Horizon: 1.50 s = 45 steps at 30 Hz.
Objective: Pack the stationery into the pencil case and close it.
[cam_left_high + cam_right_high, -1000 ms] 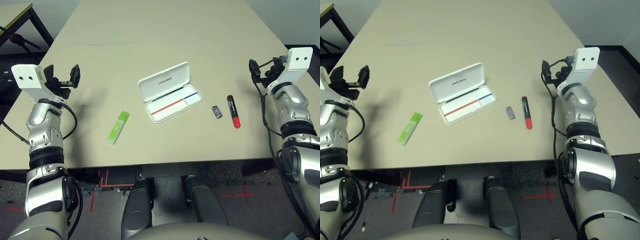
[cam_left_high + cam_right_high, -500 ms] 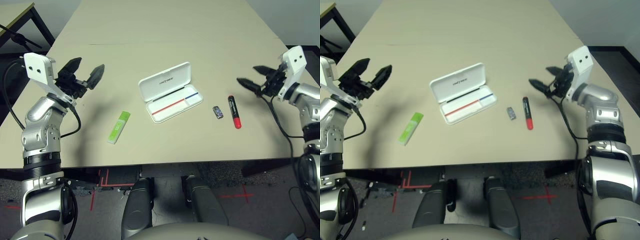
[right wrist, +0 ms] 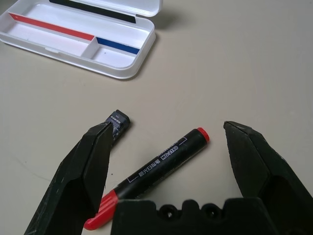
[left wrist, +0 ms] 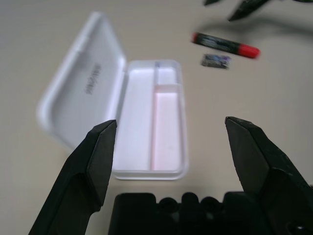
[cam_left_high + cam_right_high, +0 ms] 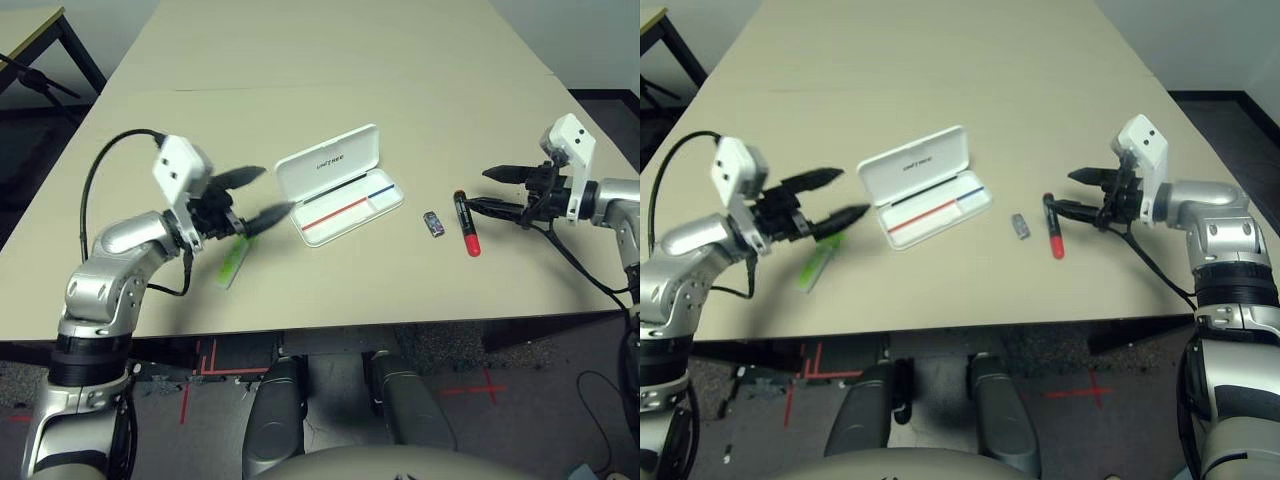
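The red-and-blue line (image 5: 338, 213) runs along the edge of a long compartment. The red marker (image 5: 467, 223) will lie flat and stay along that line when I put it inside.
The white pencil case (image 5: 342, 186) lies open at the table's middle, lid back, with a red-and-blue line inside. Left of it lies the light-green highlighter (image 5: 231, 264), partly covered by my left gripper (image 5: 274, 191), which hovers open just above it and points at the case (image 4: 146, 112). Right of the case sit the small dark block (image 5: 434, 224) and the red-and-black marker (image 5: 467, 223). My right gripper (image 5: 479, 188) is open, low over the marker's far end. In the right wrist view the marker (image 3: 151, 171) and block (image 3: 117, 121) lie between the spread fingers.
The tan table (image 5: 330, 70) stretches far behind the case. Its front edge (image 5: 340, 325) runs close below the items. A dark desk frame (image 5: 45, 45) stands off the far left corner.
Both arms have swung down and inward. The left gripper moved from the far left to over the highlighter. The right gripper dropped to the marker. Both stayed open.
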{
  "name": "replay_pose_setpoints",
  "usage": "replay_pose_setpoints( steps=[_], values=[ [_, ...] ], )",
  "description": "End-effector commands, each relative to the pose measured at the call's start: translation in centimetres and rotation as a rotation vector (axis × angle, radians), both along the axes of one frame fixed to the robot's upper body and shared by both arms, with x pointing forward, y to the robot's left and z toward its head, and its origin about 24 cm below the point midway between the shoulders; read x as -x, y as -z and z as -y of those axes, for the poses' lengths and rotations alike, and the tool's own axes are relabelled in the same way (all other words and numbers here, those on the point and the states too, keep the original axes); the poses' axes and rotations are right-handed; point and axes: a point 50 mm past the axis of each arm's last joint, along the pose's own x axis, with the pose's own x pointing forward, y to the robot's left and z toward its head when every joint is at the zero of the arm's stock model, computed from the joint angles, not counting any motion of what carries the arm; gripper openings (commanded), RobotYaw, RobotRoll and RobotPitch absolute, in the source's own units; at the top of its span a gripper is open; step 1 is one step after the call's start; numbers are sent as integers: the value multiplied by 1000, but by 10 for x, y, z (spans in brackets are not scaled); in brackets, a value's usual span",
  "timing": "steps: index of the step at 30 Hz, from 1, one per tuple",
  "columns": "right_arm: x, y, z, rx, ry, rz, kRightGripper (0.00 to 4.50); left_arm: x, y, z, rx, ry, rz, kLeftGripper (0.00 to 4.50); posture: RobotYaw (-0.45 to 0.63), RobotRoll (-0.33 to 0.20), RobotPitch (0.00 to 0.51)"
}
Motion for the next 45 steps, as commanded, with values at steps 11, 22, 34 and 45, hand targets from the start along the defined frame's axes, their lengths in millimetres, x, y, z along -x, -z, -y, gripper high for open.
replay_pose_setpoints(
  steps=[11, 22, 34, 45],
  values=[
    [1, 2, -3, 42, -20, -11, 4500, -10, 38, 27, -225, 125, -52, 4455, -72, 0, 173],
    [4, 3, -3, 57, -6, 0, 4500, -19, 46, 33, -305, 165, -76, 4455, -110, 0, 185],
    [10, 5, 0, 59, 33, 26, 4500, -24, 54, 35, -376, 190, -124, 3854, -150, 0, 185],
    [12, 8, -1, 52, 50, 40, 4500, -33, 50, 33, -405, 192, -119, 45, -167, 0, 174]
  ],
)
